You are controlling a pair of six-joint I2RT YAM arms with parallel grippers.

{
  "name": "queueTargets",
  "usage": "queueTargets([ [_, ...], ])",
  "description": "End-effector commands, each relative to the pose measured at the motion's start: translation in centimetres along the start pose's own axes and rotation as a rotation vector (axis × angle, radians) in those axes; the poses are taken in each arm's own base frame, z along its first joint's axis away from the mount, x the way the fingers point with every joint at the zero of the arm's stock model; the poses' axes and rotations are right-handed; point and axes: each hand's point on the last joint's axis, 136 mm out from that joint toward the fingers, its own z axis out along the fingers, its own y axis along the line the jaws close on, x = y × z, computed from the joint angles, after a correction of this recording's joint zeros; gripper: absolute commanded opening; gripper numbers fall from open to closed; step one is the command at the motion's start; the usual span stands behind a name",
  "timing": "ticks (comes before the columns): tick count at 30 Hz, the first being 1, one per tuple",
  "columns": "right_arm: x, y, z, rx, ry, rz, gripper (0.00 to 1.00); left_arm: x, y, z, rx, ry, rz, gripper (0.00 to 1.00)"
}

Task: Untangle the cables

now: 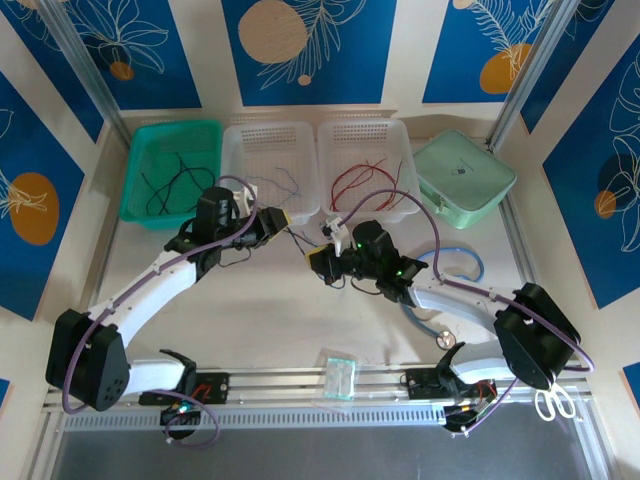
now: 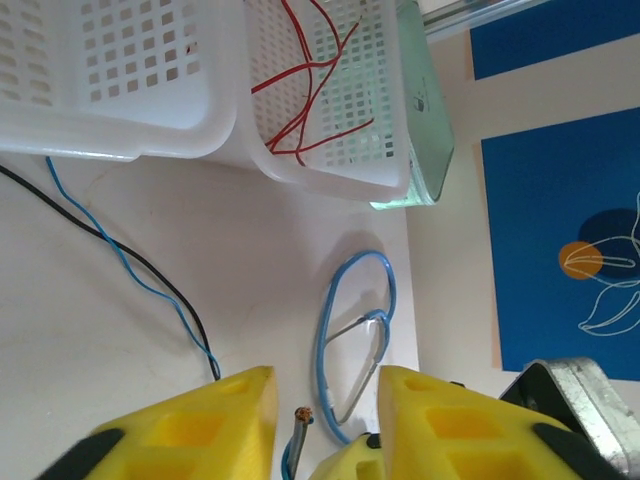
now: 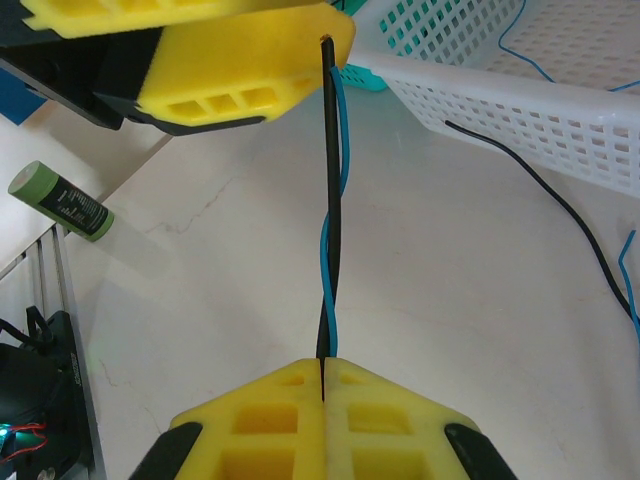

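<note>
The black and blue cables together [image 3: 327, 344] are pinched in my right gripper. My left gripper should take hold of the black cable's end before my right gripper takes the blue cable alone [image 3: 341, 105].
A black and a blue cable [image 3: 330, 220], twisted round each other, run straight up from my right gripper [image 3: 323, 378], which is shut on them. Their upper end reaches the yellow fingers [image 3: 250, 60] of my left gripper [image 1: 275, 218]. In the left wrist view the left gripper [image 2: 325, 420] has its jaws apart, and the copper-tipped cable end [image 2: 300, 418] stands loose between them, nearer the left finger. More of the black and blue cables [image 2: 120, 255] trails over the table toward the baskets. From above, my right gripper [image 1: 322, 262] sits just right of the left one at mid-table.
At the back stand a green basket [image 1: 172, 170] with black cables, a white basket [image 1: 270, 165] with a blue one, a white basket [image 1: 362, 170] with red cables [image 2: 310, 90], and a mint lidded box [image 1: 465, 178]. A light-blue stethoscope [image 2: 355, 330] lies right. A plastic packet [image 1: 340, 375] and scissors [image 1: 555, 403] lie near.
</note>
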Motion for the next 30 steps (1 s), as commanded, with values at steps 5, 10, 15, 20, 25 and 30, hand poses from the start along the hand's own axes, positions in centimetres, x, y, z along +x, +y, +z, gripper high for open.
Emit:
queueTargets([
  [5,-0.6,0.8,-0.4,-0.027,-0.018,-0.016,0.0,0.6,0.0,0.5,0.013,0.023,0.005,0.2],
  [10,-0.8,0.8,-0.6,-0.026,-0.026,-0.017,0.0,0.7,0.2,0.4,0.003,0.025,0.008,0.21],
  [15,-1.1,0.8,-0.7,-0.026,-0.033,-0.019,0.0,1.0,0.6,0.4,-0.009,0.034,0.006,0.21],
  [20,-1.1,0.7,-0.7,-0.025,-0.032,-0.018,0.0,0.9,0.5,0.3,-0.007,0.029,0.005,0.05],
  [25,-1.0,0.8,-0.8,-0.025,-0.031,-0.02,0.0,0.7,0.1,0.1,-0.003,0.022,0.013,0.0],
  [30,-2.1,1.0,-2.0,-0.044,-0.05,0.009,0.39,0.7,-0.9,-0.1,0.028,0.034,0.052,0.0],
])
